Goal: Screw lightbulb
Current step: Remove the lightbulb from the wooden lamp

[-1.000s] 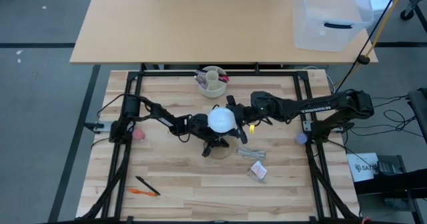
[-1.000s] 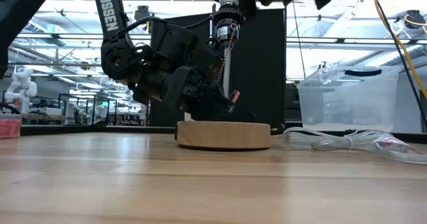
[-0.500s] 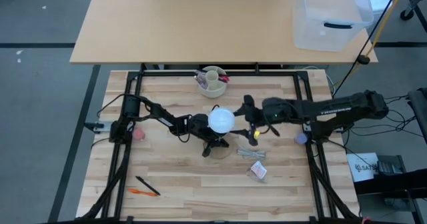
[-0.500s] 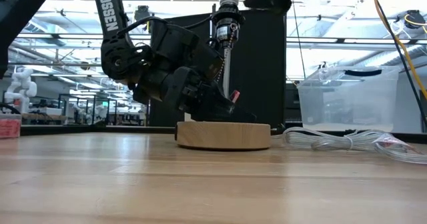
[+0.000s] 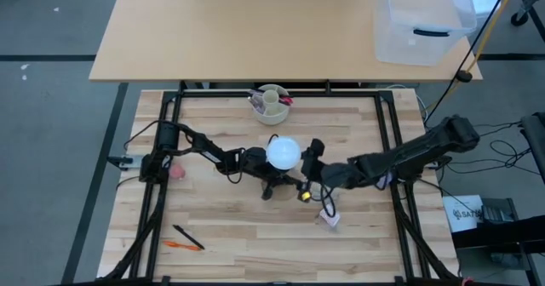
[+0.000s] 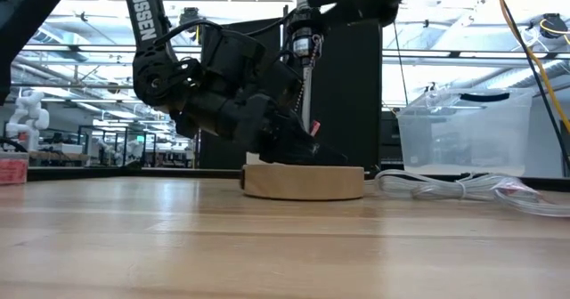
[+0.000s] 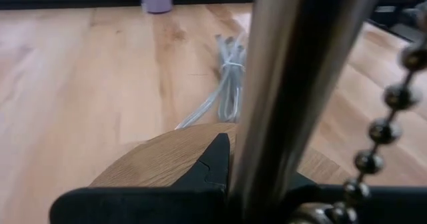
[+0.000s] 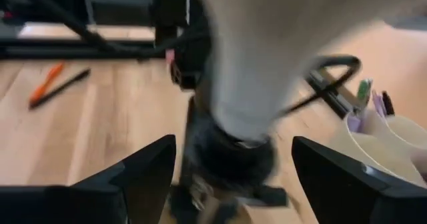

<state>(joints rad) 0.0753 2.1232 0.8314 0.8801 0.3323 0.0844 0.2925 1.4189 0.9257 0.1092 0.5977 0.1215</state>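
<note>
A sliver of metal can be seen between the neck and the black socket. The white lightbulb will therefore come out of the lamp when I lift it.
The white lightbulb sits on top of a lamp with a black socket, a metal stem and a round wooden base. The base stands on the table. In the right wrist view the bulb is blurred and sits above the socket. My left gripper is shut on the lamp's stem low down. My right gripper is open at the bulb's right. Its fingers stand on either side of the bulb's neck without touching it. My left gripper pinches the lamp's metal stem between its two fingers, just above the wooden base. One fingertip shows beside the stem. The fingers come slanting down from the table's left, across the stem. The lamp stands upright on its base.
A cream cup with pens stands at the far middle. A coiled clear cable and a small packet lie right of the lamp. Two pens lie near left. A clear bin sits on the far table.
My right gripper first drew back a little from the bulb toward the table's right. Its arm then swung toward the near edge and turned, and the gripper came back beside the bulb. The bulb stays on the lamp.
</note>
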